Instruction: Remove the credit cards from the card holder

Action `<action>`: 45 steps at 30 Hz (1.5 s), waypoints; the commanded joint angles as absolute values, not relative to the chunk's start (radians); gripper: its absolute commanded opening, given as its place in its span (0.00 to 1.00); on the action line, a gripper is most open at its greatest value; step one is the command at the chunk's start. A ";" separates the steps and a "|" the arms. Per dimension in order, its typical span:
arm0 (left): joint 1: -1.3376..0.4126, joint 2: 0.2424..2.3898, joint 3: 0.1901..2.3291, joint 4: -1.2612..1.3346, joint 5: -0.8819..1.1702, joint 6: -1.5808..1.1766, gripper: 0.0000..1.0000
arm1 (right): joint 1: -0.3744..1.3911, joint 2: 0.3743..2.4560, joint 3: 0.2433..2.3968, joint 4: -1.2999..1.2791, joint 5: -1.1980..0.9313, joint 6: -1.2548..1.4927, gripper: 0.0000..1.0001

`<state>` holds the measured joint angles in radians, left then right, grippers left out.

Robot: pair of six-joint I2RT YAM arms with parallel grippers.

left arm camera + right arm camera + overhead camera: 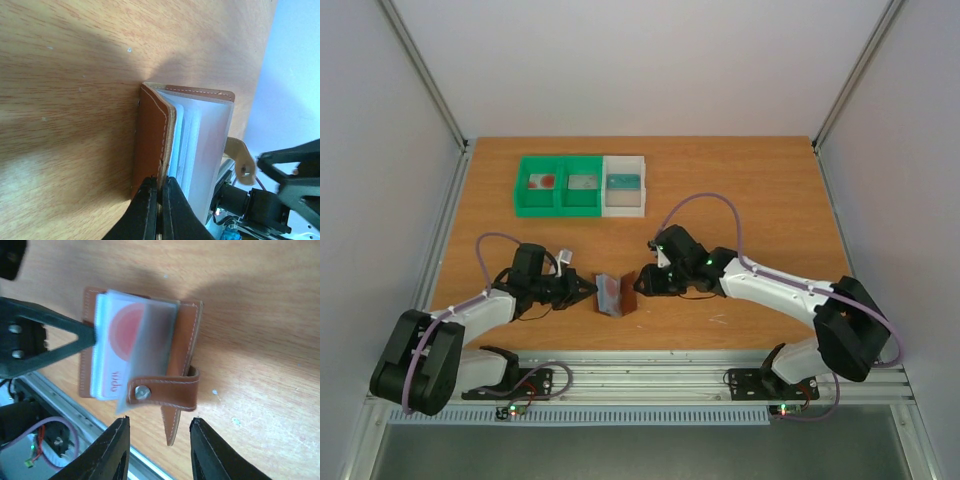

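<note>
A clear sleeve point(154, 342) leans over the credit card, so I should keep that sleeve point(212, 125) open with my right gripper before my left gripper moves off the card holder's edge.
The brown card holder point(615, 293) stands open in a V on the table between my two grippers. My left gripper point(584, 290) is shut on the edge of its left cover point(150, 135), its fingertips point(150, 192) pinching the leather. In the right wrist view a whitish credit card with a red disc point(127, 332) sits in a clear sleeve inside the holder point(185, 340). The strap with the snap stud point(142, 392) hangs across it. My right gripper point(159, 427) is open, with nothing between its fingers. Pale sleeves point(200, 150) show beside the left cover.
A green two-part bin point(558, 185) and a white bin point(623, 185) stand at the back of the table, each holding small items. The metal rail point(650, 375) runs along the near edge just behind the grippers.
</note>
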<state>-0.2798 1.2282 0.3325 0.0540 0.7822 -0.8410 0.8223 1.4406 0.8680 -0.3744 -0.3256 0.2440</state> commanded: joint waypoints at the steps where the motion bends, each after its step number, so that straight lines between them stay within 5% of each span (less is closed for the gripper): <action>1: -0.301 1.241 0.356 0.106 0.774 -0.846 0.00 | 0.818 1.375 0.933 -0.465 -0.299 0.236 0.35; 11: -0.386 1.293 0.392 0.132 0.736 -0.872 0.00 | 0.859 1.413 0.998 -0.451 -0.358 0.261 0.47; 24: -0.403 1.267 0.393 0.132 0.736 -0.894 0.00 | 0.873 1.607 1.004 -0.441 -0.345 0.222 0.47; 41: -0.404 1.253 0.368 0.128 0.739 -0.888 0.01 | 0.873 1.642 0.941 -0.518 -0.079 0.156 0.23; 45: -0.404 1.248 0.363 0.125 0.738 -0.888 0.09 | 0.873 1.629 0.929 -0.496 -0.099 0.150 0.15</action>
